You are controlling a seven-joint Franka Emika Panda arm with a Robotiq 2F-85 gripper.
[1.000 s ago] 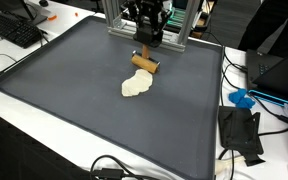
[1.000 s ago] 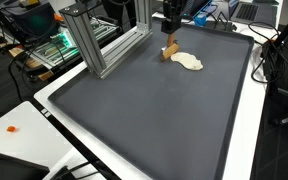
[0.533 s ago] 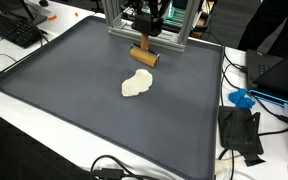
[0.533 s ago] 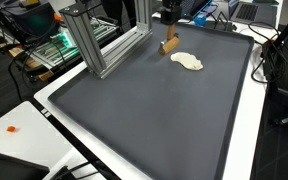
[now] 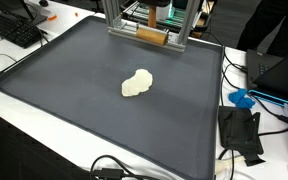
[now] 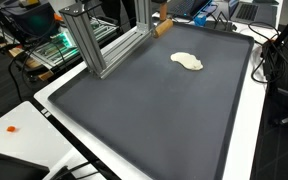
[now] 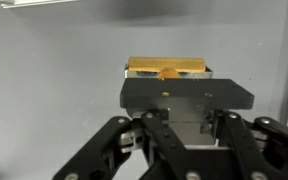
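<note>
I should keep carrying the brown wooden cylinder (image 5: 152, 35) with my gripper to the aluminium frame (image 6: 142, 13), since it is parallel to the frame. I should do so until it rests there, and then let go.
My gripper (image 5: 152, 28) is shut on a brown wooden cylinder (image 5: 151, 37) and holds it high above the far edge of the dark mat (image 5: 74, 110), near the top of both exterior views. The gripper (image 6: 162, 20) is mostly cut off by the frame there, with the cylinder (image 6: 163, 28) below it. In the wrist view the cylinder (image 7: 166, 68) lies crosswise beyond the fingers (image 7: 166, 76). A cream lump (image 5: 136, 84) lies on the mat, apart from the gripper; it also shows in an exterior view (image 6: 187, 61).
An aluminium frame (image 6: 104, 45) stands at the mat's far edge. A keyboard (image 5: 14, 30) lies beside the mat. A blue object (image 5: 242, 99) and a black device (image 5: 242, 135) sit on the white table. Cables (image 5: 114, 170) run along the near edge.
My gripper has risen from the mat beside the cream lump, carrying the brown cylinder up and toward the far edge. The lump has stayed in place.
</note>
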